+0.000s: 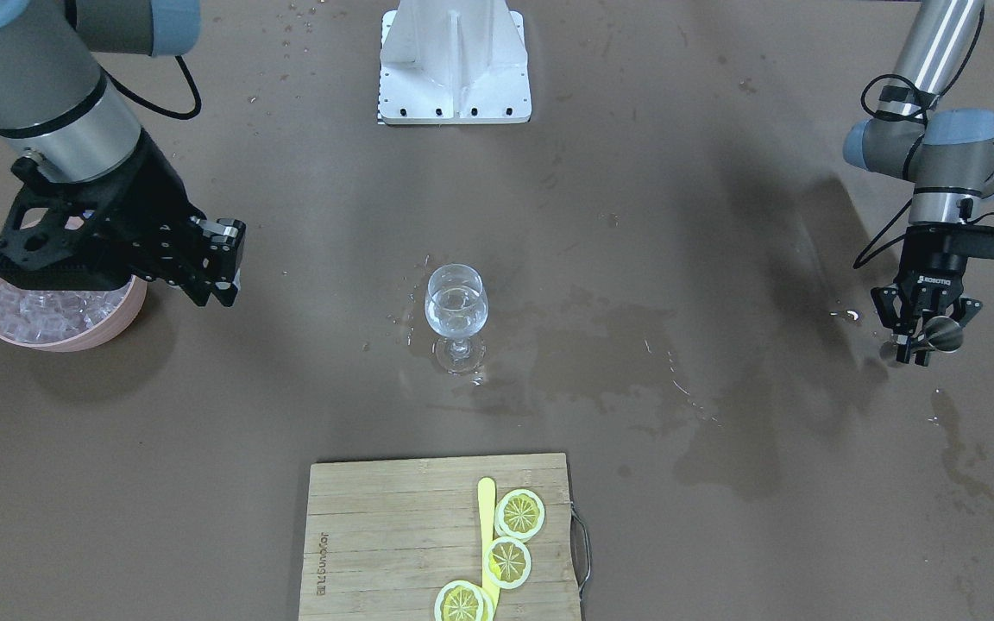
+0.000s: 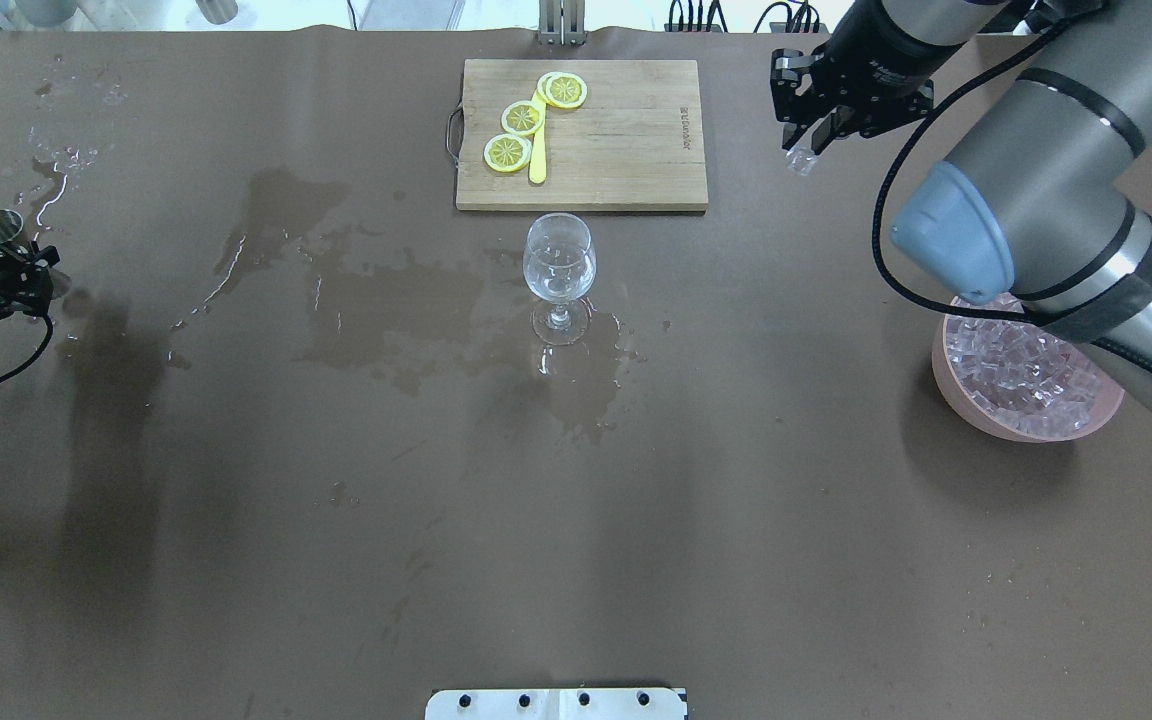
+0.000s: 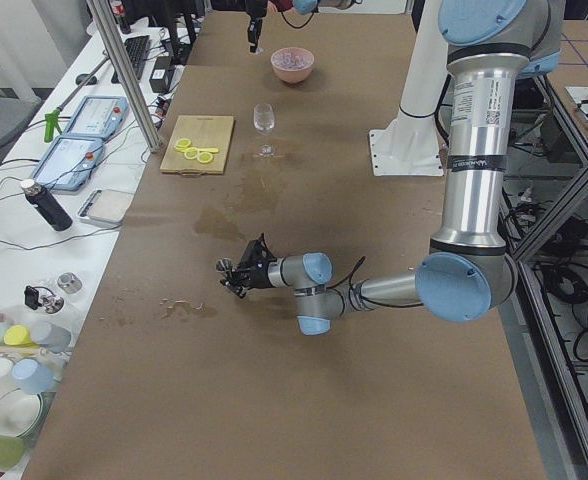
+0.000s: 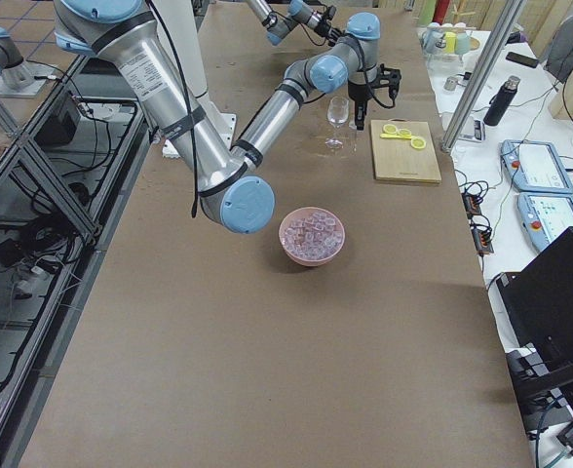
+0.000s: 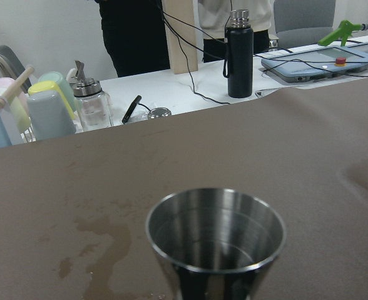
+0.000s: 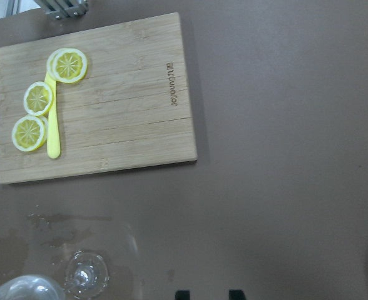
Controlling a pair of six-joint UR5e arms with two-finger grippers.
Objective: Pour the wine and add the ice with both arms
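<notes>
My left gripper has the steel cup upright and low over clear table and should keep lowering it, then let go once the cup's base rests there.
A stemmed wine glass stands mid-table with clear liquid in its bowl; it also shows in the overhead view. A pink bowl full of clear ice cubes sits on my right side. My right gripper hangs high above the table, away from the bowl, and looks shut on one clear ice cube. My left gripper is far out on my left, low over the table, shut on a small steel cup held upright. I cannot tell what is in the cup.
A wooden cutting board with lemon slices and a yellow knife lies beyond the glass. Wet patches spread around the glass and toward my left. The white stand base sits at my edge of the table.
</notes>
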